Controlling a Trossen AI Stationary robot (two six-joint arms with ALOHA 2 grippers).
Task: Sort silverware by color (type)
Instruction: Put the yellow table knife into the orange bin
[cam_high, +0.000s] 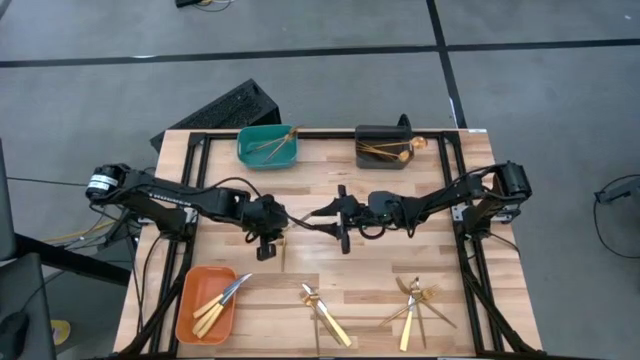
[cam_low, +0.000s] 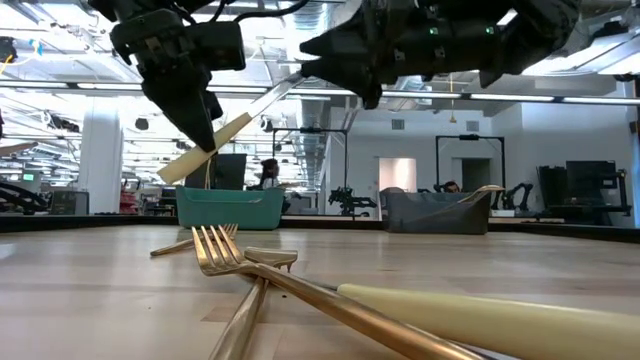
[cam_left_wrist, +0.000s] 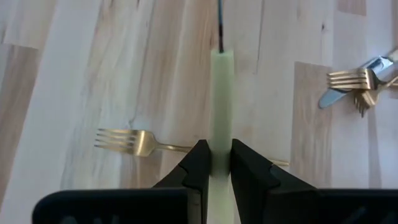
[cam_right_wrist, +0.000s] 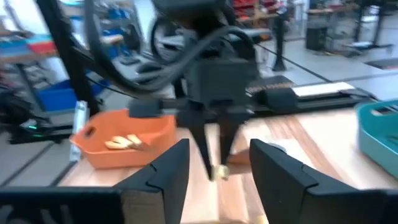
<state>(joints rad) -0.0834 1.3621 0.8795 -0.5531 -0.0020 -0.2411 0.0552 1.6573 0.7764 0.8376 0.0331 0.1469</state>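
Note:
The knife's cream handle (cam_low: 186, 163) must go into the orange bin, but my left gripper is covering it. So my right gripper should take the knife's blade (cam_low: 273, 97) and lower the handle in.
My left gripper (cam_high: 275, 222) hangs over the middle of the table, shut on a cream-handled knife (cam_low: 225, 130) that is lifted off the wood. The knife's blade end (cam_low: 290, 88) reaches toward my right gripper (cam_high: 340, 217), which stands open and level just to the right, facing the left one. Its fingers (cam_right_wrist: 171, 168) stand on either side of the blade end without touching it. More silverware lies in two small piles near the front edge (cam_high: 325, 312) (cam_high: 415, 300). One gold fork (cam_left_wrist: 134, 142) lies on the wood beneath my left gripper. My left gripper pinches the knife's cream handle (cam_left_wrist: 221, 124) between its two fingers, toward the butt end. The fingers come slanting down from above and lie across the handle. The knife is clear of the table and tilted, its blade end higher and pointing toward the table's right.
A teal bin (cam_high: 267, 146) and a dark grey bin (cam_high: 384, 146) stand at the far edge, each with gold pieces inside. An orange bin (cam_high: 207, 303) at the front left holds cream-handled knives. Black frame rails run along both table sides.

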